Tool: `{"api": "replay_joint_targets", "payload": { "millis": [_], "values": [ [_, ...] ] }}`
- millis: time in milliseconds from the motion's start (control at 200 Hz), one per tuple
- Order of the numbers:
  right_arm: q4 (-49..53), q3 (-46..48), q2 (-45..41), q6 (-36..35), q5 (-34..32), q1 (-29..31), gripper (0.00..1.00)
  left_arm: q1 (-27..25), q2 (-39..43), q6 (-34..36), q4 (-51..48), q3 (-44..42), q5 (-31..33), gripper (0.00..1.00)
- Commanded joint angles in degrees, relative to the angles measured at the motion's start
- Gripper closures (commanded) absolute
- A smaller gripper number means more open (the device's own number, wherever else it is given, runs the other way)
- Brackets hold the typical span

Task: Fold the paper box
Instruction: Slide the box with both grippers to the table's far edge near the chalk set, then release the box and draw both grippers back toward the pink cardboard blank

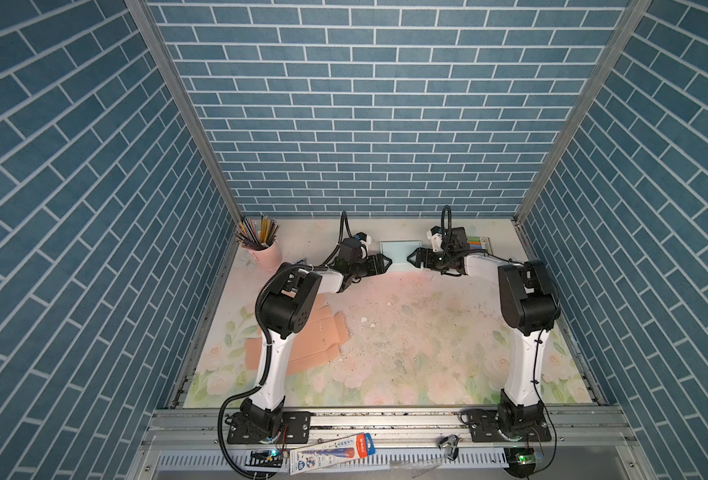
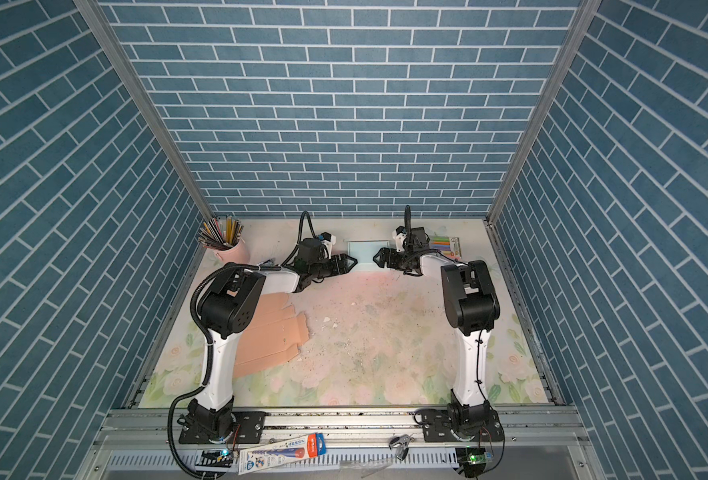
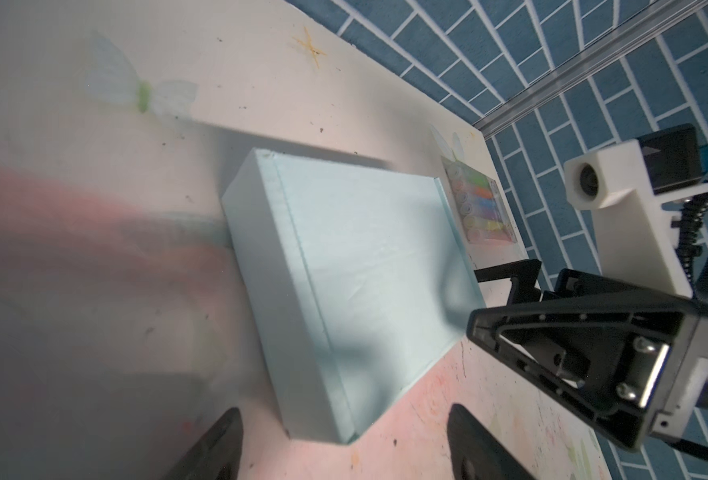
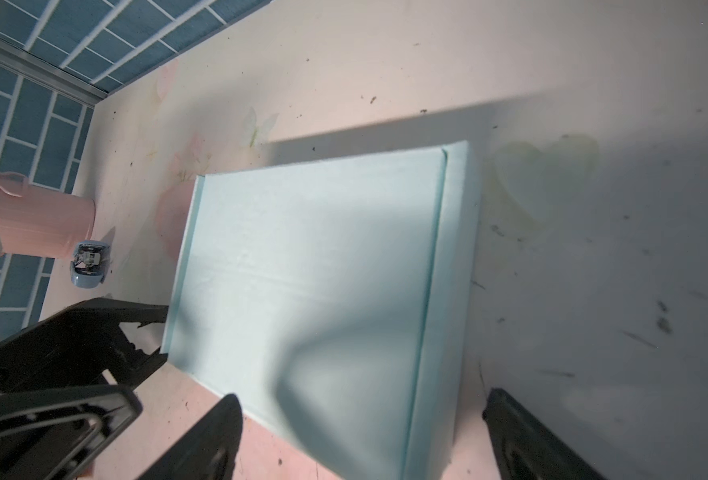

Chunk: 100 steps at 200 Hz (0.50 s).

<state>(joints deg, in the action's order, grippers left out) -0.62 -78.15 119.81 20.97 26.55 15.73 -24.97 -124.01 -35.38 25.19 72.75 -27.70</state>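
The pale blue box [image 1: 402, 252] is closed and the pink cardboard is still flat, so my right gripper should go next to the cardboard's free side flap [image 1: 342, 328] and close there.
The paper box [image 1: 400, 252] [image 2: 366, 252] is pale blue, closed and lies flat at the back middle of the table. My left gripper [image 1: 387, 262] [image 2: 353, 262] hovers just off its left side and my right gripper [image 1: 411, 257] [image 2: 377, 257] just off its right side, tips facing each other. In the left wrist view the box [image 3: 364, 266] lies ahead of my left gripper [image 3: 344, 449], which stands open and touches nothing. In the right wrist view my right gripper [image 4: 360, 415] is open, its fingers apart on either side of the near corner of the box [image 4: 314, 270].
A pink cup of pencils [image 1: 260, 248] stands at the back left. Flat pink cardboard sheets [image 1: 319, 336] lie under the left arm. A pack of coloured markers [image 1: 479, 243] lies behind the right gripper. A small blue object [image 4: 89, 266] sits near the cup.
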Motion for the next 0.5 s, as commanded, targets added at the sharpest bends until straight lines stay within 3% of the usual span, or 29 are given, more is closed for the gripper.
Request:
{"api": "replay_joint_targets", "payload": {
  "millis": [0,205,495],
  "values": [
    [1.39,1.79,-6.32,-0.4,-1.07,-0.14,0.07,0.99,7.3,2.03,0.94,-3.43,0.03,0.2],
    [2.89,9.07,-14.84,-1.21,-3.71,0.86,0.07,1.77,19.61,5.5,-3.31,-11.59,-1.88,0.19],
    [8.25,19.9,-27.14,-1.95,-10.6,9.43,0.06,1.85,37.78,6.25,-7.55,-24.68,-2.49,0.12]
  ]
}}
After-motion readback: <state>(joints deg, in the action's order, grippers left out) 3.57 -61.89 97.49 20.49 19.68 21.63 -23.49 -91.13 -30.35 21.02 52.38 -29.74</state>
